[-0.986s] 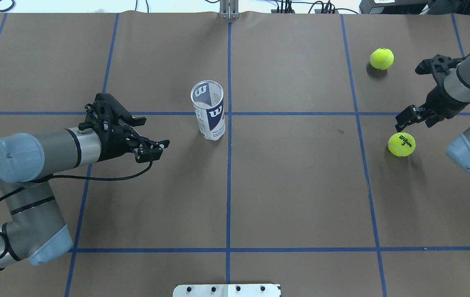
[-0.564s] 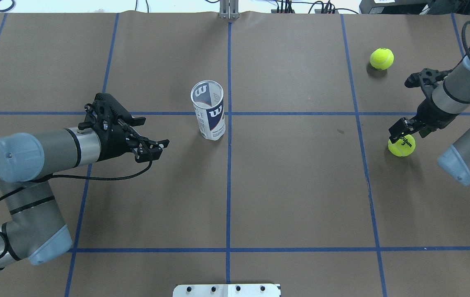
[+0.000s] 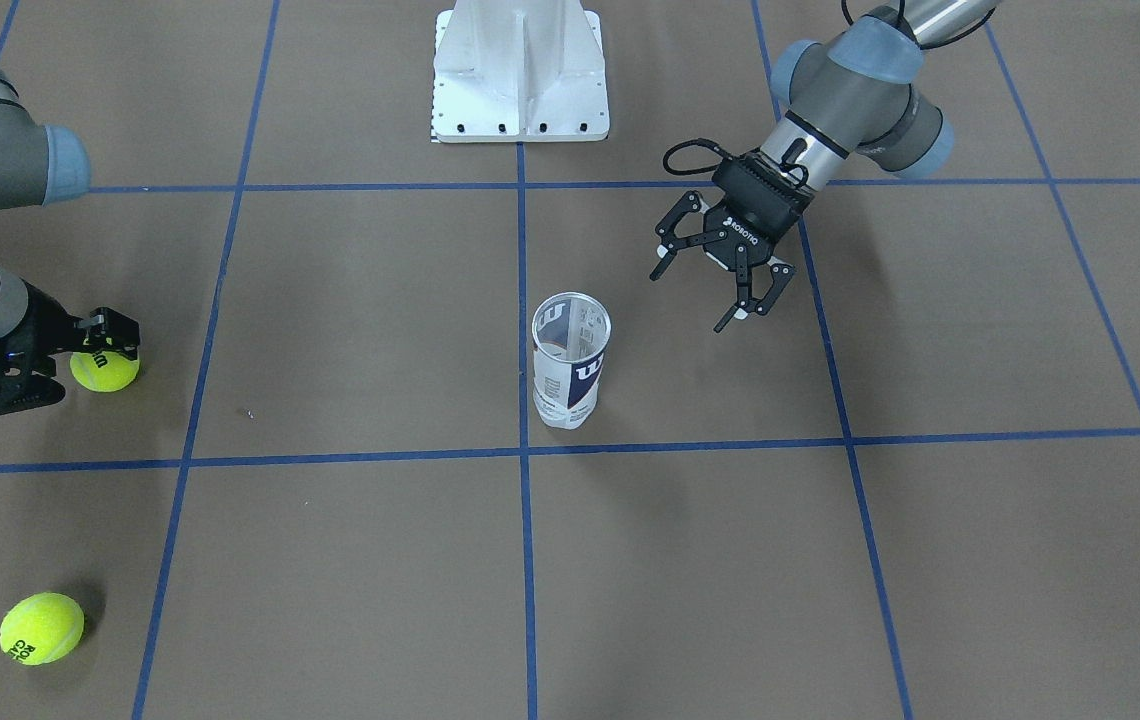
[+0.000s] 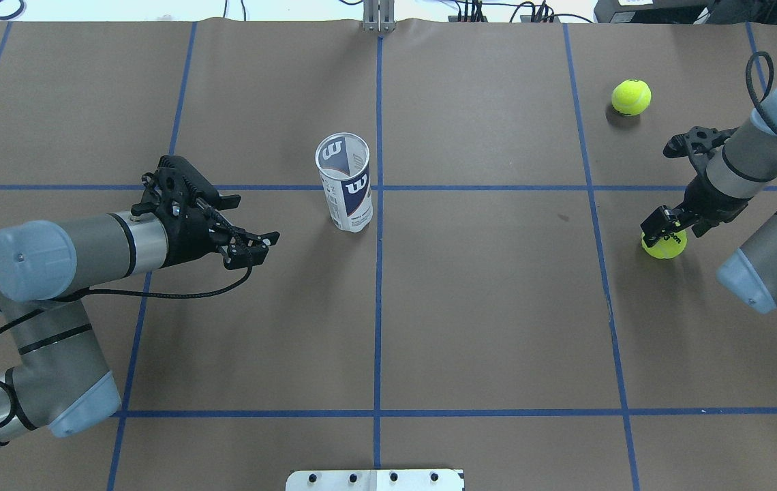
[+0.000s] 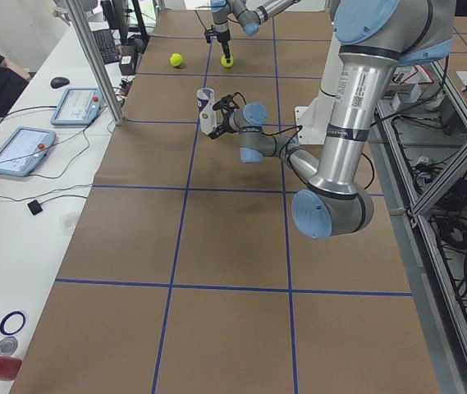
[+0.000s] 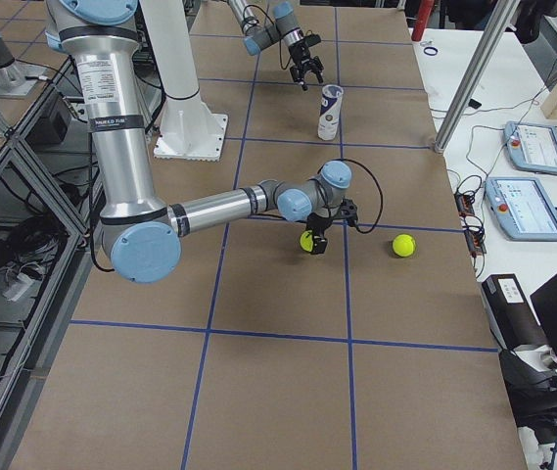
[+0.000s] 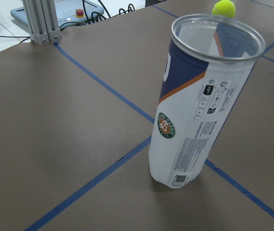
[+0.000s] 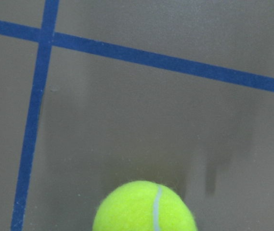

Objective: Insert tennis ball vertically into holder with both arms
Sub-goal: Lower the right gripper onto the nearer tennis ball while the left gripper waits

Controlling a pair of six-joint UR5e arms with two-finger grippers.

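The holder's opening [image 3: 572, 326] looks a bit wider than the yellow tennis ball [image 3: 104, 371], so the ball will slide down below the holder's rim once the robot lets go of it there.
The holder [image 4: 344, 183] is a clear can with a white and navy "W" label. It stands upright with its mouth open near the table's middle, and shows in the front view [image 3: 570, 362] and close up in the left wrist view [image 7: 199, 106]. My left gripper [image 4: 267, 247] is open and empty, level with the can and a short way to its left [image 3: 695, 298]. My right gripper [image 4: 662, 228] is open and down over a yellow tennis ball [image 4: 666, 245], straddling its top [image 3: 112, 340]. That ball fills the bottom of the right wrist view [image 8: 146, 207].
A second tennis ball [image 4: 631, 97] lies at the far right, beyond the right gripper [image 3: 41, 628]. The white pedestal base [image 3: 520, 70] stands at the robot's side of the table. Blue tape lines cross the brown table cover.
My right gripper has come down and to the left from beside the near ball onto it. The left arm, the can and the far ball have not moved.
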